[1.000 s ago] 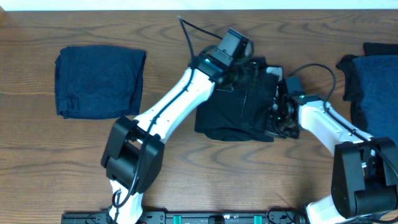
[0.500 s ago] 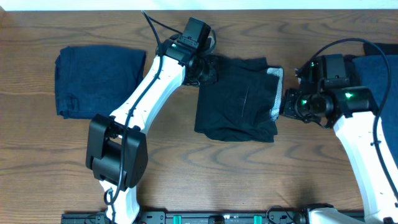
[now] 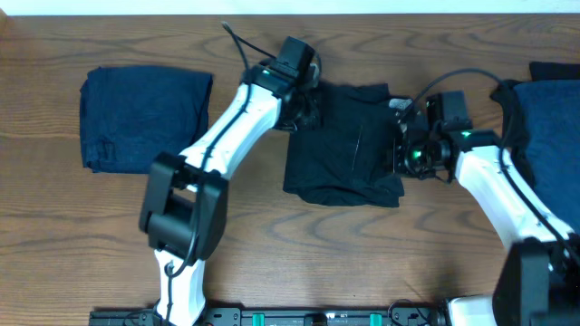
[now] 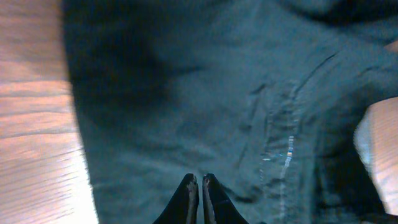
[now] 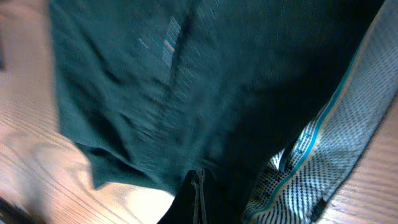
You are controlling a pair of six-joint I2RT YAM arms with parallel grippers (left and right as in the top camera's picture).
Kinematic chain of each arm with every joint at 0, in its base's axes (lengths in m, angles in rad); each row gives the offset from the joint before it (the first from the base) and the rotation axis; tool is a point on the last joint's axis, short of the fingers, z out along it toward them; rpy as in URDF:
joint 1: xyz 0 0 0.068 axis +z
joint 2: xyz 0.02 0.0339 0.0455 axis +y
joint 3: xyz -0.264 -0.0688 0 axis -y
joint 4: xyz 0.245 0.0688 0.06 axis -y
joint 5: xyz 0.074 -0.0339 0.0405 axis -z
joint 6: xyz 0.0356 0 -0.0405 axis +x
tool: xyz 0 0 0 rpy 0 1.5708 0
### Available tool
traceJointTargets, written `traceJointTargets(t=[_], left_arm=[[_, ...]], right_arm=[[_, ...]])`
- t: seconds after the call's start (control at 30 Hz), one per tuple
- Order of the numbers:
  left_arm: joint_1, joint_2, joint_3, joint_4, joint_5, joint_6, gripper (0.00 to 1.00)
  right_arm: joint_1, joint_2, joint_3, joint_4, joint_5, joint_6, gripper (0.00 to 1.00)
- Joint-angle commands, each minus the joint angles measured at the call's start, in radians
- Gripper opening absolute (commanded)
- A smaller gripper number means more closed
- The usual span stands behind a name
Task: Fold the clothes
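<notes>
The black garment's pale inner edge (image 3: 399, 104) sticks out at its far corner, so next my left gripper presses the garment's opposite side (image 3: 306, 156) down while my right gripper evens that corner.
A dark cloth (image 3: 349, 145) lies roughly folded in the middle of the table. Its pale patterned strip (image 5: 336, 143) shows on its right side. My left gripper (image 3: 306, 107) is at the cloth's upper left corner. In the left wrist view, the left gripper (image 4: 199, 180) is shut, its tips hovering above the dark cloth (image 4: 186, 93). My right gripper (image 3: 401, 156) is at the cloth's right edge. In the right wrist view, the right gripper (image 5: 198, 174) is shut and empty above the dark cloth, beside the patterned strip.
A folded navy garment (image 3: 145, 118) lies at the left of the wooden table (image 3: 272, 244). A pile of navy and black clothes (image 3: 548, 118) sits at the right edge. Cables loop above both wrists.
My left gripper has closed on nothing at the dark cloth's upper left corner. The right arm has risen a little near the cloth's right edge, still shut and empty.
</notes>
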State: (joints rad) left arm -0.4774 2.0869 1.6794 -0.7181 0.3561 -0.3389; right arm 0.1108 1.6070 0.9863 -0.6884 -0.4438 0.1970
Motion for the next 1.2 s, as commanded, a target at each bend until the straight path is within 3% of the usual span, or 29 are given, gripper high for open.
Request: traceJointTargets(t=[0.0, 0.23, 0.37, 0.57, 0.7, 0.93, 1.17], left_arm=[[-0.039, 0.052, -0.008, 0.011, -0.002, 0.013, 0.06], [-0.074, 0.122, -0.008, 0.047, -0.002, 0.018, 0.06], [-0.069, 0.115, 0.001, 0.053, -0.002, 0.034, 0.06], [-0.040, 0.006, 0.013, 0.019, -0.002, 0.062, 0.06], [-0.026, -0.074, 0.013, -0.016, -0.002, 0.061, 0.06], [-0.026, -0.092, 0.004, -0.146, -0.002, 0.054, 0.06], [-0.042, -0.065, -0.092, -0.103, -0.002, 0.025, 0.06]], right_arm=[[0.008, 0.053, -0.058, 0.010, 0.005, -0.056, 0.01], [-0.008, 0.181, -0.191, 0.126, 0.204, -0.003, 0.01], [-0.029, 0.223, -0.190, 0.123, 0.171, 0.008, 0.01], [-0.055, 0.139, -0.032, -0.014, -0.056, -0.071, 0.01], [-0.075, 0.035, 0.097, -0.055, -0.076, -0.080, 0.01], [-0.106, -0.024, 0.184, 0.021, 0.028, -0.083, 0.01], [-0.097, 0.072, 0.184, 0.139, -0.001, -0.103, 0.01]])
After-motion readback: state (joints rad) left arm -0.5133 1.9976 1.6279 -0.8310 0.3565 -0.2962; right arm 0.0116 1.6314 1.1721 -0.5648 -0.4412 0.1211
